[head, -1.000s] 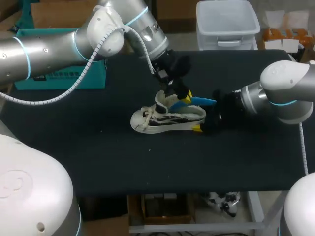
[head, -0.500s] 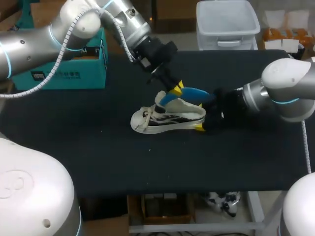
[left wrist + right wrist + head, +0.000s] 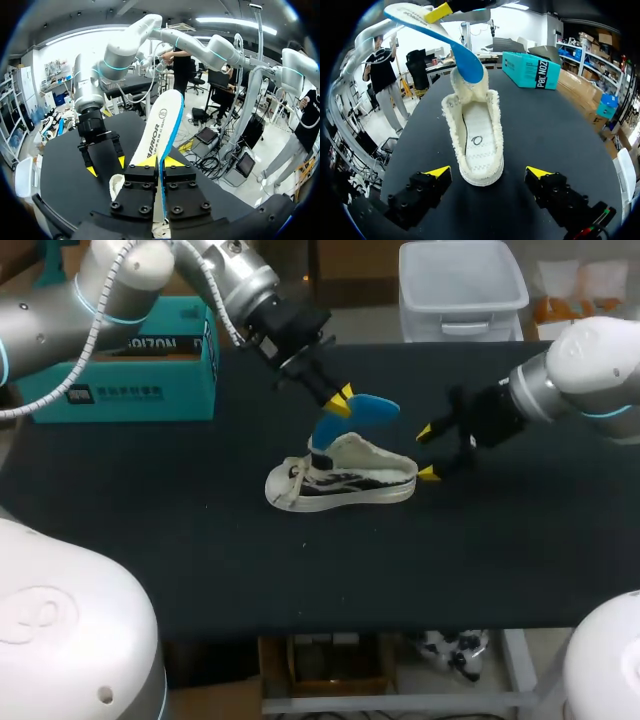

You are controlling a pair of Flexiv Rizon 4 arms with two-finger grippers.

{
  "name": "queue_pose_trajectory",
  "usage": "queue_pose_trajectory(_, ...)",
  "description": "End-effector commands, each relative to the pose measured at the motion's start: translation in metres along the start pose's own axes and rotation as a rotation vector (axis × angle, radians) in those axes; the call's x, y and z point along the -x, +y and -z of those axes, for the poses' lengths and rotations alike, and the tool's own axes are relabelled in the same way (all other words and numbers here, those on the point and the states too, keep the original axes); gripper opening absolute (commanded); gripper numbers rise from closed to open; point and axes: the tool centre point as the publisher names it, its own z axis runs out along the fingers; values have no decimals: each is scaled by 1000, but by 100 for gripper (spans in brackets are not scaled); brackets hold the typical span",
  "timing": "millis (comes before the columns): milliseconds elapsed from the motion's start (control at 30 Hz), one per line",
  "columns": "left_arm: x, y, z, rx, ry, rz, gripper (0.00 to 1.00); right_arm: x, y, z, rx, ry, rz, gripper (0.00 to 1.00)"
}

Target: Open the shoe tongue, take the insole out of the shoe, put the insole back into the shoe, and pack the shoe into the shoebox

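Observation:
I expect the thin insole [image 3: 371, 410] to bend through the shoe's opening and lie flat when I push it in, because it curves down from my left gripper.
A white sneaker [image 3: 340, 480] lies on its sole mid-table, toe to the left. My left gripper [image 3: 340, 400] is above it, shut on a blue-edged insole [image 3: 362, 410]. The insole's lower end hangs just over the shoe's opening. In the left wrist view the insole [image 3: 162, 125] stands up between the gripper's [image 3: 159, 162] yellow tips. My right gripper [image 3: 428, 452] is open just right of the heel, touching nothing. In the right wrist view the shoe [image 3: 477, 145] lies ahead of the right gripper [image 3: 487, 172], heel nearest, and the insole [image 3: 445, 40] arches above it. The teal shoebox [image 3: 130, 375] stands at the back left.
The black table [image 3: 300, 570] has bare cloth in front of the shoe and to its left. The shoebox [image 3: 530, 70] shows beyond the shoe and to one side in the right wrist view. My right gripper [image 3: 102, 160] shows beside the shoe in the left wrist view.
My left gripper has risen up and back to the left, drawing the insole out of the shoe. My right gripper has let go of the heel, opened wide and pulled back to the right.

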Motion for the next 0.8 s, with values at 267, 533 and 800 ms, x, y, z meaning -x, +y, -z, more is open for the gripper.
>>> queue_pose_trajectory(267,-32,20,37,-84,-48,12,0,18,49,20,-329,81,58,100)
queue_pose_trajectory(533,-47,23,51,-132,-58,24,0,22,62,11,-392,110,81,100)
queue_pose_trajectory(800,-57,3,63,-158,-74,2,0,21,68,10,-412,118,99,100)
